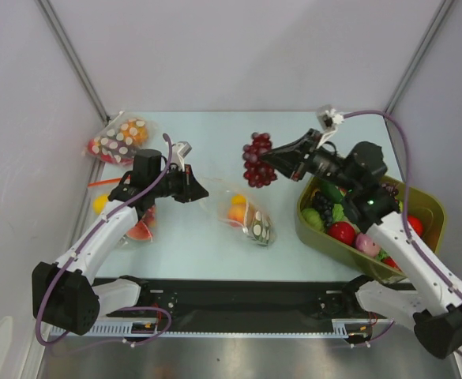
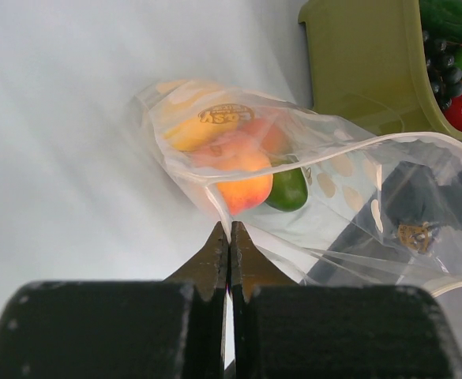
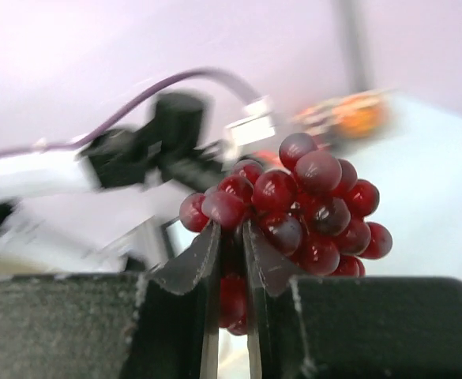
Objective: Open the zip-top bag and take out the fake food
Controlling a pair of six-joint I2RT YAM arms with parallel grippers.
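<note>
The grape bunch (image 1: 257,161) hangs clear of the zip-top bag, so the robot's right gripper now goes to the olive-green bin (image 1: 347,227) and lets go inside it.
The zip-top bag (image 1: 252,219) lies mid-table, clear with white dots. In the left wrist view the bag (image 2: 333,181) is open at its mouth and holds a pink-orange peach (image 2: 242,178), a green piece (image 2: 287,191) and an orange-yellow fruit (image 2: 189,130). My left gripper (image 1: 203,192) is shut on the bag's thin edge (image 2: 229,229). My right gripper (image 1: 270,162) is shut on the dark red-purple grape bunch (image 1: 257,160) and holds it above the table, outside the bag. In the right wrist view the grapes (image 3: 313,205) bulge past the fingertips (image 3: 207,249).
An olive-green bin (image 1: 424,201) with several fake fruits stands at the right, also in the left wrist view (image 2: 357,55). A dotted bag showing red and orange (image 1: 120,140) lies at the back left. Another clear bag (image 1: 141,229) lies under my left arm. A yellow fruit (image 1: 100,204) sits at the left edge.
</note>
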